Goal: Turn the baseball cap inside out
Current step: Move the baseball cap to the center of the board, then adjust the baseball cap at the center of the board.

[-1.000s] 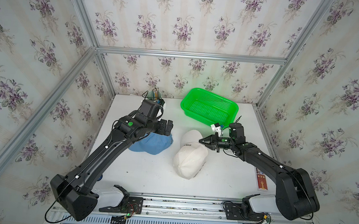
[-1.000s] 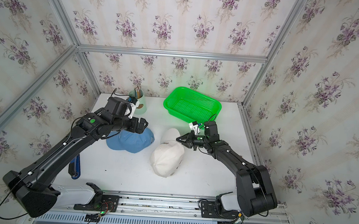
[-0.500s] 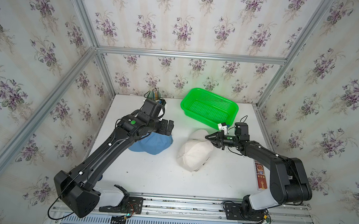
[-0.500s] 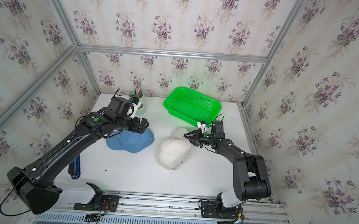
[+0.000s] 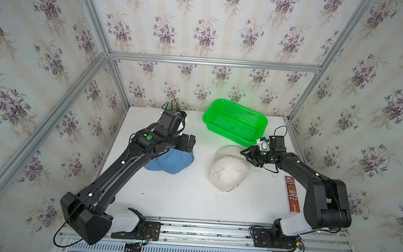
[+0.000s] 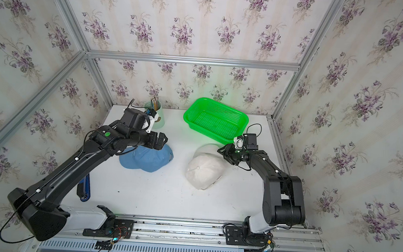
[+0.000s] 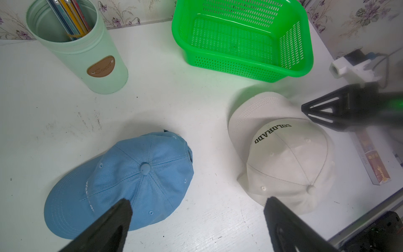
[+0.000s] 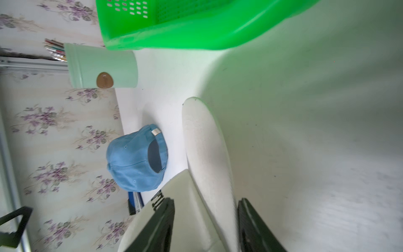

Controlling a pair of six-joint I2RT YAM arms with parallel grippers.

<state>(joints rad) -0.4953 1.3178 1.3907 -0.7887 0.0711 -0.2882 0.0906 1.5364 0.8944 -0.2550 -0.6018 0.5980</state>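
Observation:
The white cap [image 7: 256, 110] is still a little right of the board's center. So my right gripper should first push the white cap left to the center, and then my left gripper should come around to the cap's back edge [image 5: 225, 189].
Two baseball caps lie crown up on the white table. The white cap [image 5: 227, 173] [image 6: 205, 171] [image 7: 287, 157], lettered COLORADO, points its brim [image 8: 205, 152] toward the green basket. The blue cap [image 5: 173, 162] [image 6: 148, 159] [image 7: 130, 179] [image 8: 133, 159] lies left of it. My right gripper [image 5: 248, 156] [image 6: 226, 154] [image 8: 206, 203] is open at the white cap's right side, and its jaws straddle the edge where brim meets crown. My left gripper [image 5: 189, 143] [image 6: 161, 140] [image 7: 196, 204] hangs wide open and empty above the blue cap's back edge.
A green basket [image 5: 234, 136] [image 6: 209, 134] [image 7: 239, 67] stands at the back right, close behind the white cap. A mint pencil cup [image 6: 158, 120] [image 7: 87, 61] stands at the back left. A red box [image 5: 292, 195] lies along the right edge and a blue tool [image 6: 85, 188] along the left edge.
My right gripper pulled the white cap back and to the right, then opened and let go of it. The left arm has barely moved.

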